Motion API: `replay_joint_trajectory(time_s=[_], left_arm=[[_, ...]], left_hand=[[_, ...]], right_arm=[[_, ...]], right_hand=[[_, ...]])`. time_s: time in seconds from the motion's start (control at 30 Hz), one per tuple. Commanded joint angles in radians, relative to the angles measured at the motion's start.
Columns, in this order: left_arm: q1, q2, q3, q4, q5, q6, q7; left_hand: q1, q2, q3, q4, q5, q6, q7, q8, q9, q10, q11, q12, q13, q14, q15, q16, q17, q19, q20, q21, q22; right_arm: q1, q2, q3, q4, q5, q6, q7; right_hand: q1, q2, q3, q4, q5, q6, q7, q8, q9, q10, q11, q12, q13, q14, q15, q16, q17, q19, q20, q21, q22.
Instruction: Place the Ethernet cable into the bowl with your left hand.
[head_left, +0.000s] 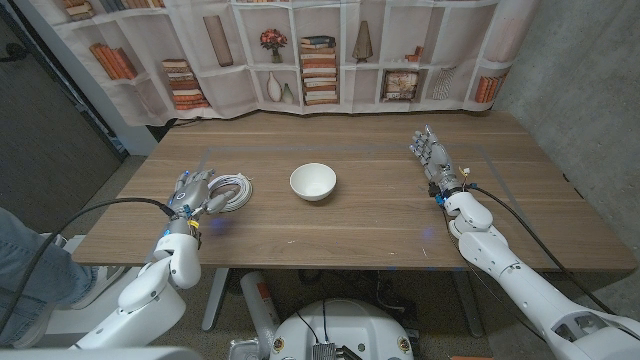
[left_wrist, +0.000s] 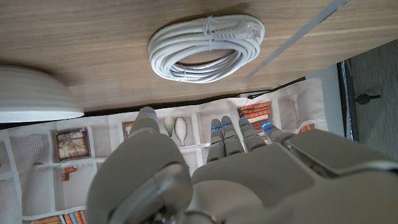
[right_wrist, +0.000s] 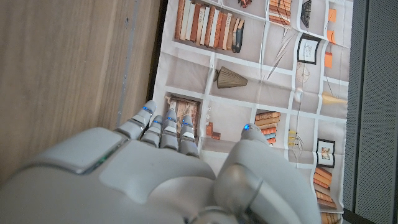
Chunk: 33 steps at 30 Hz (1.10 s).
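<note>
My gripper will lift the coiled white Ethernet cable (head_left: 241, 190), and the cable will stay together as one ring because thin ties (left_wrist: 209, 32) hold the loops tightly together.
A coiled white Ethernet cable (head_left: 229, 192) lies on the wooden table, left of a white bowl (head_left: 313, 181) near the middle. My left hand (head_left: 190, 193) hovers just short of the coil on its near-left side, fingers apart and holding nothing. In the left wrist view the coil (left_wrist: 208, 48) lies beyond my fingertips (left_wrist: 229, 132), with the bowl's rim (left_wrist: 34, 93) off to one side. My right hand (head_left: 432, 160) is raised above the table at the right, fingers extended and empty; its wrist view shows its palm side (right_wrist: 155, 177).
A bookshelf-print curtain (head_left: 300, 50) hangs behind the table's far edge. A person's leg in jeans (head_left: 25, 270) shows at the lower left. Bare wood (head_left: 380, 215) lies between the bowl and my right hand.
</note>
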Motion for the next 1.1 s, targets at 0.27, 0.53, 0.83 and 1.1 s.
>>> replay_joint_trajectory(time_s=[0.27, 0.53, 0.83, 1.1], left_arm=[[-0.038, 0.009, 0.057, -0.001, 0.027, 0.076, -0.04], [-0.055, 0.004, 0.066, 0.028, -0.004, 0.045, -0.039], [-0.073, -0.007, 0.065, 0.058, -0.052, 0.005, -0.035], [-0.098, -0.002, 0.075, 0.08, -0.085, 0.002, -0.064]], left_hand=[[0.019, -0.032, -0.009, -0.022, 0.01, 0.033, -0.001, 0.007, 0.004, 0.023, 0.005, 0.004, 0.005, 0.007, 0.0, -0.001, 0.002, -0.006, 0.009, 0.0, 0.001], [0.029, -0.039, -0.013, -0.028, 0.014, 0.045, -0.006, 0.009, 0.004, 0.033, -0.006, 0.006, 0.006, 0.018, -0.006, 0.002, 0.003, 0.0, 0.008, 0.002, 0.002], [0.042, -0.042, -0.015, -0.035, 0.02, 0.063, -0.01, 0.014, 0.004, 0.051, -0.018, 0.011, 0.006, 0.029, -0.012, 0.005, 0.003, 0.003, 0.008, 0.002, 0.002], [0.052, -0.043, -0.016, -0.039, 0.025, 0.076, -0.013, 0.016, 0.004, 0.063, -0.014, 0.013, 0.006, 0.035, -0.012, 0.005, 0.003, 0.008, 0.007, 0.004, 0.002]], right_arm=[[0.001, 0.003, 0.009, 0.021, 0.015, 0.007, 0.018], [-0.003, -0.003, 0.013, 0.016, 0.017, 0.0, 0.014], [-0.006, -0.012, 0.015, 0.005, 0.013, -0.005, 0.01], [-0.007, -0.011, 0.017, -0.002, 0.014, -0.011, 0.0]], right_hand=[[-0.001, 0.006, -0.002, -0.004, -0.002, 0.009, -0.002, 0.007, 0.002, 0.012, 0.001, 0.002, 0.005, 0.008, 0.002, -0.002, 0.002, 0.01, -0.024, -0.006, 0.005], [-0.001, 0.007, -0.002, -0.006, -0.002, 0.01, -0.003, 0.008, 0.002, 0.014, 0.002, 0.003, 0.005, 0.01, 0.002, -0.002, 0.002, 0.012, -0.024, -0.008, 0.005], [-0.001, 0.008, -0.002, -0.006, -0.002, 0.011, -0.002, 0.008, 0.002, 0.016, 0.001, 0.003, 0.005, 0.012, 0.001, -0.002, 0.002, 0.014, -0.022, -0.011, 0.005], [-0.001, 0.009, -0.002, -0.007, -0.002, 0.014, -0.002, 0.009, 0.002, 0.017, 0.002, 0.003, 0.005, 0.013, 0.002, -0.002, 0.002, 0.016, -0.021, -0.014, 0.006]])
